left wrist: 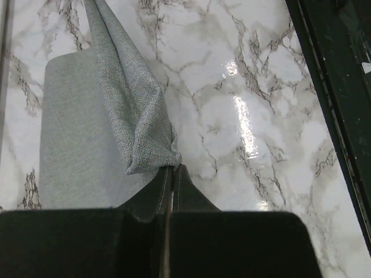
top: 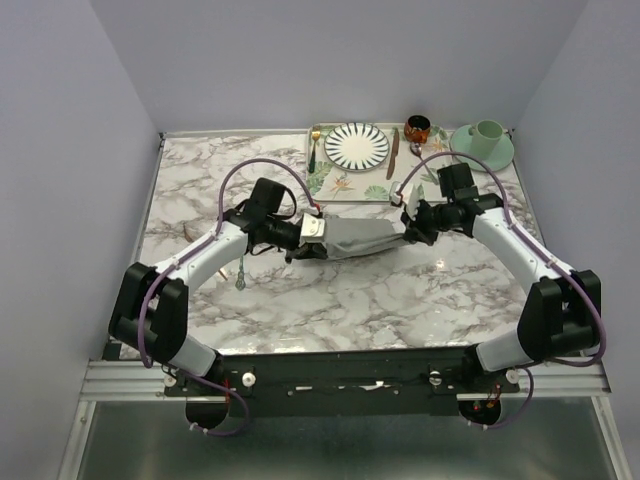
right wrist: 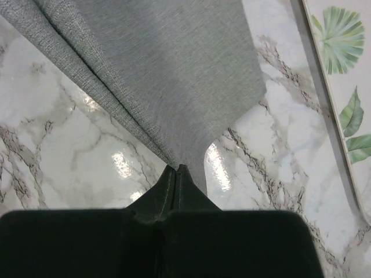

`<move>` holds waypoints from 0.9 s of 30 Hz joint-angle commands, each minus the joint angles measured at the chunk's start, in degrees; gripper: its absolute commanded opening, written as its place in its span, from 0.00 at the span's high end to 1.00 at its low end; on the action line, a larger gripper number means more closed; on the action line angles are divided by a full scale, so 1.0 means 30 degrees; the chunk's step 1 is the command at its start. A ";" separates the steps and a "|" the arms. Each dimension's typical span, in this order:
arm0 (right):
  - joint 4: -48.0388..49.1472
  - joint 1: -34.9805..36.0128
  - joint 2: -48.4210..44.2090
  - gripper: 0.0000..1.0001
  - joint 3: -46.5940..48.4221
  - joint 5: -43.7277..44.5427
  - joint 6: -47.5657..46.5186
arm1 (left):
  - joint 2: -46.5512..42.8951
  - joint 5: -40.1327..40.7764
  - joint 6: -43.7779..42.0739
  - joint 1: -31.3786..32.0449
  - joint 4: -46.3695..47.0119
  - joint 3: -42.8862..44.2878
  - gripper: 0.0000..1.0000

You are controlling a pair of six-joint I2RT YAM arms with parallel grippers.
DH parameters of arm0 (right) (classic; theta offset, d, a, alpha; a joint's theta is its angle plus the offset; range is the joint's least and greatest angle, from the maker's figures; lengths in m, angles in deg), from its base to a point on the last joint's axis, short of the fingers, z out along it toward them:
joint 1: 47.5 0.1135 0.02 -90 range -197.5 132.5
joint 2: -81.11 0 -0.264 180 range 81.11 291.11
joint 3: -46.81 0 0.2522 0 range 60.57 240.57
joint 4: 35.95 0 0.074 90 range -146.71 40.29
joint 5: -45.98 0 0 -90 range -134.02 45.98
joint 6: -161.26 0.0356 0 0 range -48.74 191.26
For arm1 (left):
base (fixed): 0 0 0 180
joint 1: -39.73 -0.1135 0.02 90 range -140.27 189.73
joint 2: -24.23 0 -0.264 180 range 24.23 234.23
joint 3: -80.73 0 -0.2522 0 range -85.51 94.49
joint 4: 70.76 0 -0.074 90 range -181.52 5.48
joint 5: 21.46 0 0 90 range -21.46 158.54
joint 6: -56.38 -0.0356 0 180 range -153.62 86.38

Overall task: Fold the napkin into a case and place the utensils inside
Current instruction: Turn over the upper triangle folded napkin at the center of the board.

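Note:
My grippers should pull both corners toward the table's front (top: 357,312) and spread the napkin flat before folding it, because the grey napkin's held edge (left wrist: 139,121) is bunched up over its flat layer.
The grey napkin (top: 360,240) hangs stretched between my two grippers over the middle of the marble table, partly folded on itself. My left gripper (top: 320,233) is shut on its left corner; in the left wrist view the bunched cloth (left wrist: 139,127) is pinched at the gripper (left wrist: 172,168), with another layer lying flat below. My right gripper (top: 405,228) is shut on the right end; the right wrist view shows the folded napkin (right wrist: 174,69) running away from the gripper (right wrist: 177,167). Two slim utensils lie on the table by my left forearm.
At the back stands a leaf-patterned tray (top: 340,185) with a striped plate (top: 357,146), a gold dark-handled fork (top: 315,150) and a brown-handled knife (top: 393,155). A small dark cup (top: 417,128) and a green cup on its saucer (top: 485,140) sit at the back right.

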 commanded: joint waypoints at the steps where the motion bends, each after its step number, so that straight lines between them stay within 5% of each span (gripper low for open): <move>1: 0.0429 -0.0076 -0.1005 0.99 0.0487 0.0511 -0.0026 | -0.1214 -0.0348 0.1809 -0.0163 0.0656 0.0154 1.00; 9: -0.0189 -0.0105 0.1009 0.99 0.4204 0.1622 0.0619 | 0.0157 -0.0260 0.3862 -0.1215 0.1947 0.3113 1.00; 21: -0.1301 -0.0779 0.5498 0.99 1.4634 0.2269 0.0972 | 0.4644 -0.0319 0.6473 -0.3446 0.4027 1.1056 1.00; 27: -0.0953 -0.0750 0.4420 0.99 1.2391 0.1655 0.0416 | 0.3829 -0.0993 0.4838 -0.3417 0.3500 0.9305 1.00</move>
